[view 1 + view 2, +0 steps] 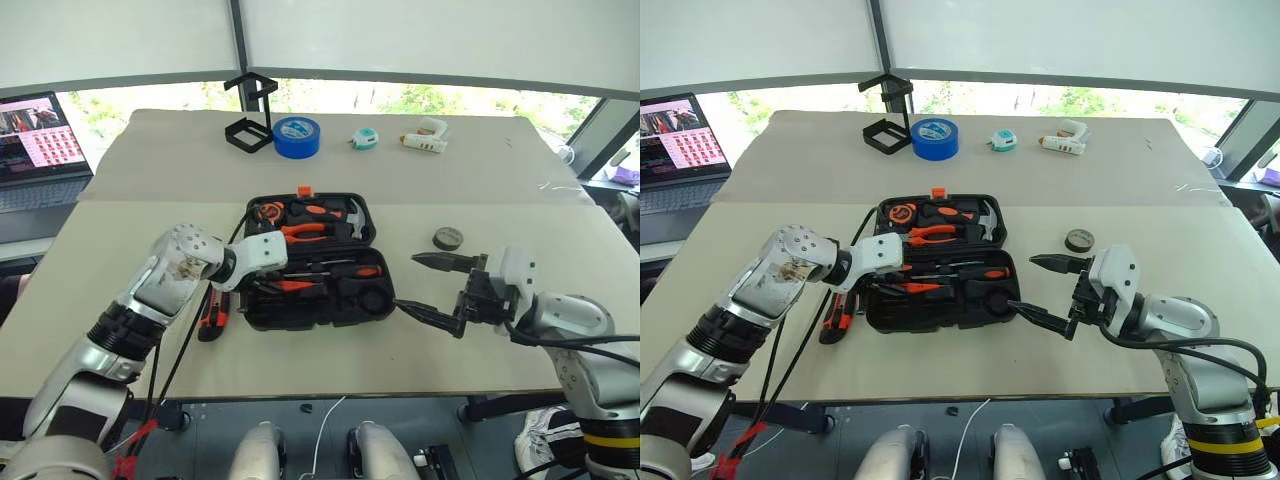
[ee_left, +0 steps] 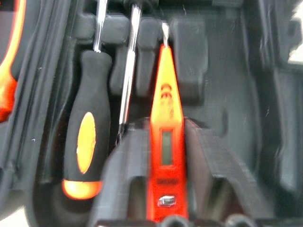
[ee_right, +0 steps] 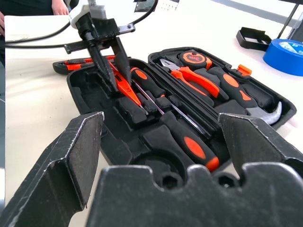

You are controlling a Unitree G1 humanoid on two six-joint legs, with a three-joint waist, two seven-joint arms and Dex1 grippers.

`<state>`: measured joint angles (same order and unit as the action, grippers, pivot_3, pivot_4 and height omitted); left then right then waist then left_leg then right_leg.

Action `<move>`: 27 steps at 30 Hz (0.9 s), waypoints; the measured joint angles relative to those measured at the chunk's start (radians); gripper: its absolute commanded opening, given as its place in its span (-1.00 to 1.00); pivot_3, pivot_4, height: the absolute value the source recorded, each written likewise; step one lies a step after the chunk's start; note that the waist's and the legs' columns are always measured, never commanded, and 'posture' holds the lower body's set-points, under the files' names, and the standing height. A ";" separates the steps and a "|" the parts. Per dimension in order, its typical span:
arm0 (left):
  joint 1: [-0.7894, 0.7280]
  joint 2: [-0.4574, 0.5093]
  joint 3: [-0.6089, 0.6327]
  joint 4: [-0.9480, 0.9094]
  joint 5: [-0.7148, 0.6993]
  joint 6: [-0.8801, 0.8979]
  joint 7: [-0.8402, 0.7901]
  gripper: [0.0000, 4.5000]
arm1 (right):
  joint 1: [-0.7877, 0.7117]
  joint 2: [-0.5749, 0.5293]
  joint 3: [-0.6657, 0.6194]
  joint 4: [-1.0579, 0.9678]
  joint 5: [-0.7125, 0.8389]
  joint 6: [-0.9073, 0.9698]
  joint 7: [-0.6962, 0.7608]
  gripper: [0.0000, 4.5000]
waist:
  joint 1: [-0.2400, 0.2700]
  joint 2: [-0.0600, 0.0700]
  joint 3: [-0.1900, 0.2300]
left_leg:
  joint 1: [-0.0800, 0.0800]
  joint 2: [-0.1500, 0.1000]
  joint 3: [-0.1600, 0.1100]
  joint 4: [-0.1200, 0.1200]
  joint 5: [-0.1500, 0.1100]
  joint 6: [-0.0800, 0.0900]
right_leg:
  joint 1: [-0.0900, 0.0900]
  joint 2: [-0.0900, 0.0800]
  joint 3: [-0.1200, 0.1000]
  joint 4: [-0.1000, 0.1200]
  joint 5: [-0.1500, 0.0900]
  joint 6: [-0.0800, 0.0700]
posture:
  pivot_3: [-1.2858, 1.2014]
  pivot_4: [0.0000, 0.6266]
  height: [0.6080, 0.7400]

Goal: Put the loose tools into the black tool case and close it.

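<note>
The robot's left gripper should open and then push down on the tester screwdriver's middle [image 2: 166, 125] with closed fingers, because the orange tester screwdriver's handle [image 2: 167, 184] sits high in its hollow in the tool case.
The black tool case [image 1: 310, 316] lies open mid-table. Two black-and-orange screwdrivers [image 3: 189, 139] rest in its near half. My left gripper [image 3: 120, 85] reaches into that half from the left and is open. Its fingers [image 2: 128, 165] stand close on either side of the slim orange tester screwdriver [image 2: 165, 113], which lies in a recess. A black-orange utility knife [image 1: 213, 322] lies on the table left of the case. The small dark grey tape roll [image 1: 447, 238] sits to the case's right. My right gripper [image 1: 407, 281] hovers wide open and empty, just right of the case.
Pliers [image 1: 305, 230], a hammer and a tape measure fill the case's far half. Along the table's far edge stand a black wire stand [image 1: 250, 115], a big blue tape roll [image 1: 296, 137], a small teal tape measure [image 1: 364, 140] and a white glue gun [image 1: 425, 140]. A laptop [image 1: 40, 140] sits far left.
</note>
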<state>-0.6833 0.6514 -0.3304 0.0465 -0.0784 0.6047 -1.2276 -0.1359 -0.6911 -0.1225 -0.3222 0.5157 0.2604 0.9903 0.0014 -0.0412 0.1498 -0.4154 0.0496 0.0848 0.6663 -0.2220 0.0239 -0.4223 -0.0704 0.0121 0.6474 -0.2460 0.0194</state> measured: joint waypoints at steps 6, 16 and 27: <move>0.015 0.027 0.105 0.026 -0.093 -0.151 -0.067 0.62 | 0.001 0.000 0.004 -0.001 0.003 0.018 -0.001 1.00 | 0.006 0.000 0.000 | 0.000 0.000 0.000 0.001 0.000 0.000 | 0.000 0.000 0.000 0.000 0.000 0.000 | 0.03 -0.52 1.00; 0.039 -0.006 0.177 0.126 -0.122 -0.304 -0.048 -0.25 | -0.013 0.014 0.029 -0.002 0.011 0.049 -0.010 1.00 | 0.010 0.000 0.000 | 0.000 0.000 0.001 0.002 0.000 0.001 | 0.001 -0.001 0.000 0.000 0.000 0.000 | 0.03 -0.52 1.00; 0.107 -0.051 0.159 0.229 -0.072 -0.444 0.033 -0.99 | -0.015 0.015 0.029 0.002 0.011 0.049 -0.015 1.00 | 0.011 0.000 0.000 | 0.000 0.000 0.001 0.003 -0.001 0.001 | 0.002 -0.001 0.000 0.000 0.001 0.001 | 0.03 -0.52 1.00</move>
<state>-0.5762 0.6000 -0.1713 0.2755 -0.1500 0.1608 -1.1950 -0.1510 -0.6765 -0.0940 -0.3203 0.5263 0.3090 0.9755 0.0123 -0.0409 0.1496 -0.4152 0.0493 0.0860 0.6692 -0.2226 0.0249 -0.4204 -0.0715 0.0116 0.6478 -0.2453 0.0202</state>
